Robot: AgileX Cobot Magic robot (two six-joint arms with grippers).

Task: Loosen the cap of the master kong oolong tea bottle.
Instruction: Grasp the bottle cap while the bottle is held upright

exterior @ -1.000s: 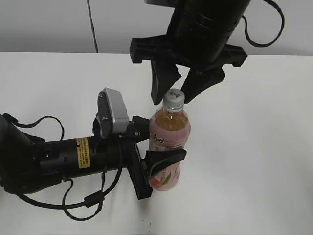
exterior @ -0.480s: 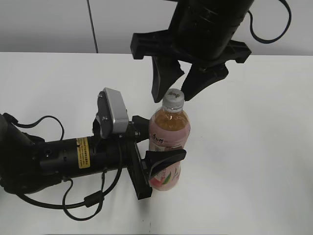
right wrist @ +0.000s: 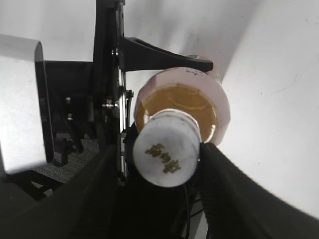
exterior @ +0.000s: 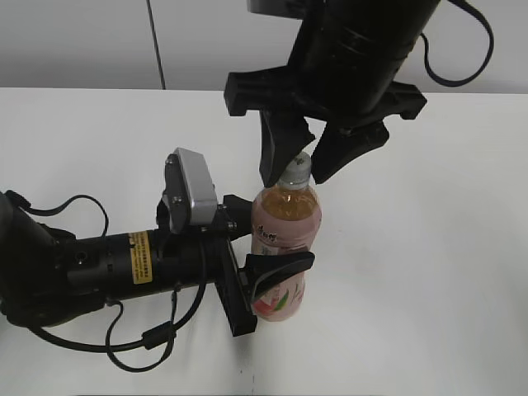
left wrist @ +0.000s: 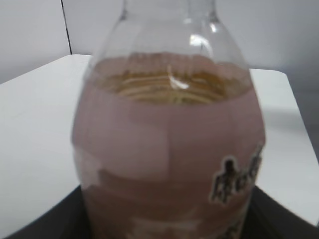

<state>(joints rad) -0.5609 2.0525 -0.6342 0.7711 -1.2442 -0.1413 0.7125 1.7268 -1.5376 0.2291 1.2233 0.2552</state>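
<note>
The cap point(exterior: 295, 171) will turn alone and stay in place when I twist my right gripper, because my left gripper holds the labelled body point(exterior: 280, 241) tight.
The master kong oolong tea bottle point(exterior: 285, 216) stands upright on the white table, amber tea inside and a pink label around it. My left gripper point(exterior: 264, 241) lies sideways and is shut on the bottle's labelled body, which fills the left wrist view point(left wrist: 169, 149). The white cap point(exterior: 298, 166) is on the bottle. My right gripper point(exterior: 300, 177) hangs above it, open, one finger on each side of the cap. In the right wrist view the cap point(right wrist: 167, 149) sits between the dark fingers point(right wrist: 234, 194); the right one is close against it and the left one stands apart.
The white table point(exterior: 429, 289) runs to a grey wall at the back. The left arm's black body and silver camera housing point(exterior: 190, 186) lie left of the bottle, with loose cables point(exterior: 140, 342) near the front edge.
My right gripper has moved slightly right, and its fingers still straddle the cap. The bottle and left gripper have not moved.
</note>
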